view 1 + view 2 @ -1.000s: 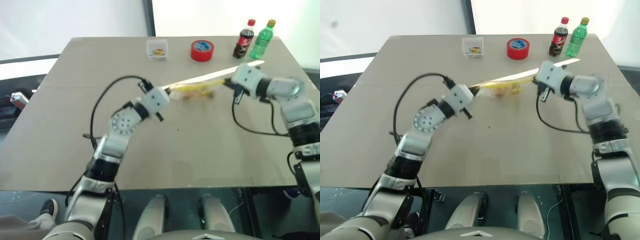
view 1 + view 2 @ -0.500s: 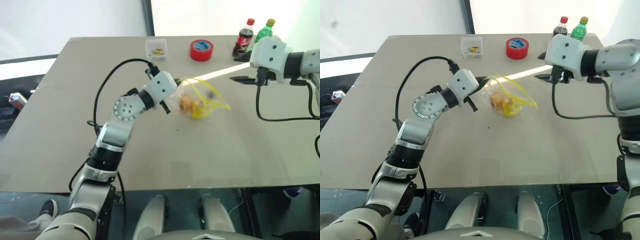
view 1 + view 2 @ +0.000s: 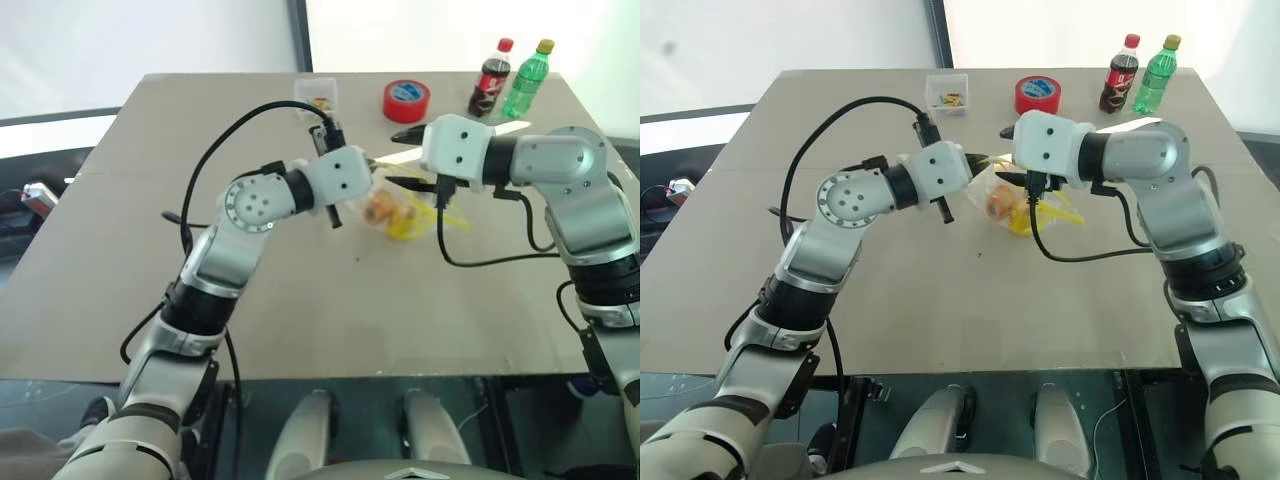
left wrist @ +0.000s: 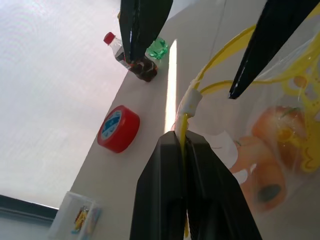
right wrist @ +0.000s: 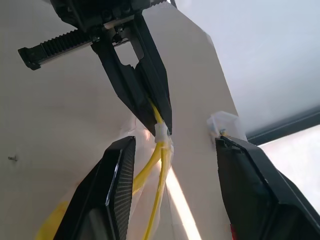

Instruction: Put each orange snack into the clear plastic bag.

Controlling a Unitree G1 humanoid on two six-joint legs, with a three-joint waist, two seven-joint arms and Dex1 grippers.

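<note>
The bag's yellow strip forks below its white slider. The slider will move along the strip and close the bag when I pull.
The clear plastic bag hangs by its yellow strip from my left gripper, which is shut on that strip over the middle of the table. Two orange snacks show through the bag's wall, low inside it. My right gripper is open and faces the left one tip to tip, with one black finger on each side of the yellow strip. In the head views the right gripper meets the left gripper just above the bag.
At the table's far edge stand a red tape roll, a cola bottle, a green bottle and a small clear box. A black cable loops from each wrist.
The right gripper let go of the bag's end, opened, swung away, then came back left to the strip beside the left gripper. The bag, first stretched between both, now hangs from the left.
</note>
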